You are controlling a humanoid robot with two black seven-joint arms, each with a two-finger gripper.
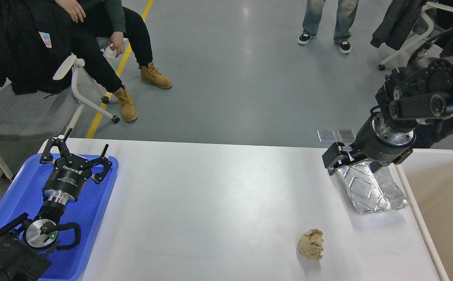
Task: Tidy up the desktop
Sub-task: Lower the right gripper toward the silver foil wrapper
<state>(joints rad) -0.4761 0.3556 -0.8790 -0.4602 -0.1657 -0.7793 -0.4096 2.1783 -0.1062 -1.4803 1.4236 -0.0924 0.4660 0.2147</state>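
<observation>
My gripper will raise the foil container (372, 191) whole and in its tray shape when I lift, because the container's ridged silver base joins the crumpled side (392, 189) along a crease.
The white desktop (211, 203) fills the lower part of the head view. A crumpled brown paper ball (311, 244) lies on it at the front right. Further back on the right lies a crushed silver foil container (369, 191). My right gripper (354, 166) hangs over the container, open; I cannot tell whether the fingers touch it. My left gripper (79, 148) is open and empty over the blue tray (19, 195) at the left edge.
A cream-rimmed beige bin (445, 195) stands against the desktop's right edge, right next to the foil container. People sit and stand on the grey floor beyond the table, beside chairs at the back left and back right.
</observation>
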